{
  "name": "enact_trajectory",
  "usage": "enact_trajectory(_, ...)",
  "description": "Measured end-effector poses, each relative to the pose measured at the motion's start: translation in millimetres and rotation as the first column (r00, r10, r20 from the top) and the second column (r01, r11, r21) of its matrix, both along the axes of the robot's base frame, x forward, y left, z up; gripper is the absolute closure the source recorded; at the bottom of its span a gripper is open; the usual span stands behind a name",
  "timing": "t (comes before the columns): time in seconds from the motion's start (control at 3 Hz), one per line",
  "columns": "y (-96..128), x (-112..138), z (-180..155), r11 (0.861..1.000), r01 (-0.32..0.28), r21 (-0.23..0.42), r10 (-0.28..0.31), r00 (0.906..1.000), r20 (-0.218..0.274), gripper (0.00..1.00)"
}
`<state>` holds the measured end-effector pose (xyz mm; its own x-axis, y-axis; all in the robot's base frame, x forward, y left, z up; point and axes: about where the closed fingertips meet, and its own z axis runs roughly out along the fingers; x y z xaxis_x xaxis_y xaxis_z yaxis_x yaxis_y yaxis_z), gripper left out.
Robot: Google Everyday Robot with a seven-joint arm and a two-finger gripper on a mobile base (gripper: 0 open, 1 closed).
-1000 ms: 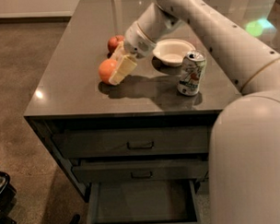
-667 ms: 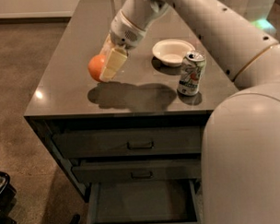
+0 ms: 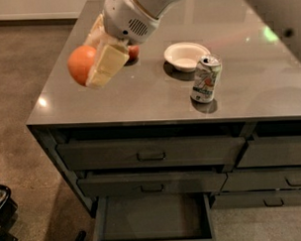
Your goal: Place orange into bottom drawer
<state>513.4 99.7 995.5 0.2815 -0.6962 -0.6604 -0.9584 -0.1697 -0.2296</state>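
The orange (image 3: 81, 64) is hanging over the counter, off to the side of the open bottom drawer. Next, my gripper swings back and gets clear of the counter's front edge (image 3: 202, 119) before it lowers the orange.
My gripper (image 3: 91, 65) is shut on the orange (image 3: 80, 64), a round bright fruit held in the air above the counter's left part. Its pale fingers (image 3: 108, 64) clamp the fruit from both sides. The bottom drawer (image 3: 153, 235) is pulled open below the counter front, showing a plain grey floor. It lies low and to the right of the held orange. A red apple (image 3: 133, 52) sits on the counter, mostly hidden behind the gripper.
A white bowl (image 3: 187, 55) and a drink can (image 3: 206, 79) stand on the grey counter (image 3: 248, 89). Two shut drawers with bar handles (image 3: 150, 155) sit above the open one. More drawers (image 3: 271, 180) are at right. Brown floor lies to the left.
The gripper has lifted the orange off the counter and carried it left and toward the front edge. The apple stayed on the counter.
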Motion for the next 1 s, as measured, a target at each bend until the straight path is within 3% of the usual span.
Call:
enact_trajectory(0.33,8,-54,18,0.990,-0.041,0.137,0.027,0.9949,0.097,1.00)
enact_trajectory(0.67,-57,-45,-30,0.977,0.115,0.179,-0.129,0.9893,0.068,1.00)
enact_trajectory(1.0,-138,-23,-68,0.942,0.288,0.171,-0.301,0.9523,0.052,1.00)
